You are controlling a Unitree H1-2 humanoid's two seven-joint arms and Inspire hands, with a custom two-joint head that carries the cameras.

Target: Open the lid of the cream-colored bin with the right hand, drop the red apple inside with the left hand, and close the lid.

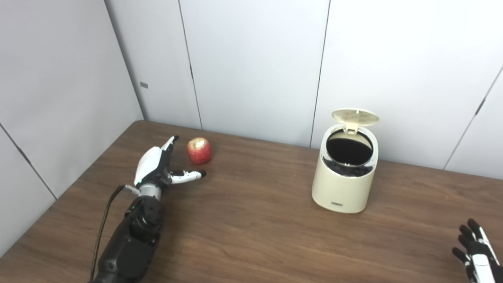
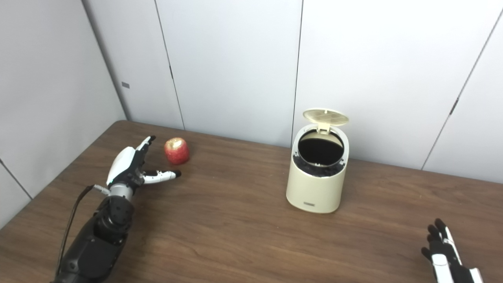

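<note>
My gripper will drop the red apple (image 1: 199, 151), and the red apple will fall out of sight, because the bin's opening (image 1: 349, 150) is dark and wider than the red apple.
The cream-colored bin (image 1: 345, 177) stands on the table right of centre, its lid (image 1: 355, 116) tipped up at the back and its dark inside showing. The red apple (image 1: 199, 151) sits on the table at the far left. My left hand (image 1: 159, 167) is open and empty just left of and in front of the apple, fingers spread toward it, not touching it. My right hand (image 1: 477, 251) is open and empty at the bottom right corner, well away from the bin. The scene also shows in the right eye view: apple (image 2: 177, 151), bin (image 2: 317, 177).
The brown wooden table (image 1: 251, 236) is backed by grey wall panels on the far side and on the left. A black cable (image 1: 103, 228) runs along my left forearm.
</note>
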